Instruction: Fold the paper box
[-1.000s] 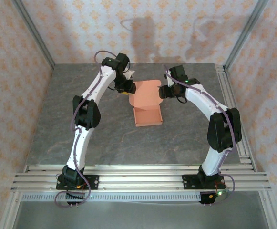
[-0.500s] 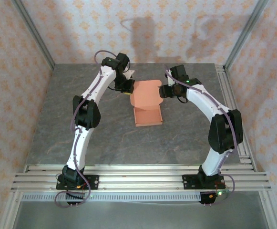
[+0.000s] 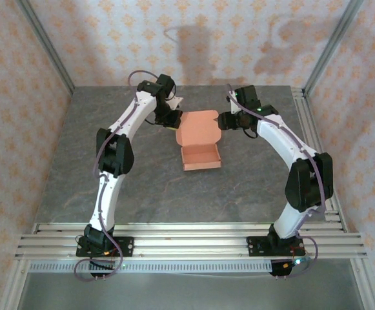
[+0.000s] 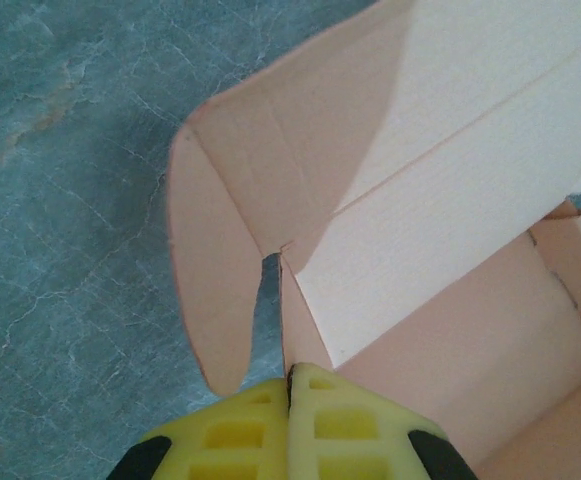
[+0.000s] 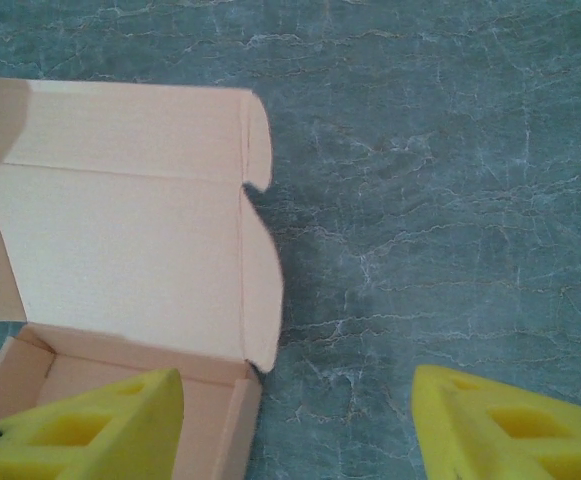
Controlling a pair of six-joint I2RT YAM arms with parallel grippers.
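Note:
The rounded side flap (image 4: 210, 260) spreads wide past the closed fingers of the robot's left gripper, so this gripper should move back, open and bring its fingers around that flap (image 4: 226, 350).
The salmon-orange paper box (image 3: 199, 132) lies mid-table, its shallow tray toward me and its lid tilted up at the far side. My left gripper (image 3: 174, 121) is at the box's left edge. In the left wrist view its yellow fingers (image 4: 292, 378) are shut on the lid's left side flap, with the box (image 4: 450, 200) spreading ahead and a rounded side flap (image 4: 210, 290) hanging to the left. My right gripper (image 3: 224, 121) stands open at the box's right side. Its left fingertip (image 5: 120, 420) is over the tray, the right one over bare table, and the box (image 5: 120, 240) lies to the left.
The grey marbled table (image 3: 142, 181) has open surface all round the box. Aluminium rails (image 3: 187, 236) run along the near edge and more rails (image 3: 306, 123) down the right side. Patterned walls (image 3: 239, 39) close in the back and sides.
My left gripper has closed on the lid's left side flap. The right gripper has shifted slightly up and away, staying open. The lid stands a little more upright.

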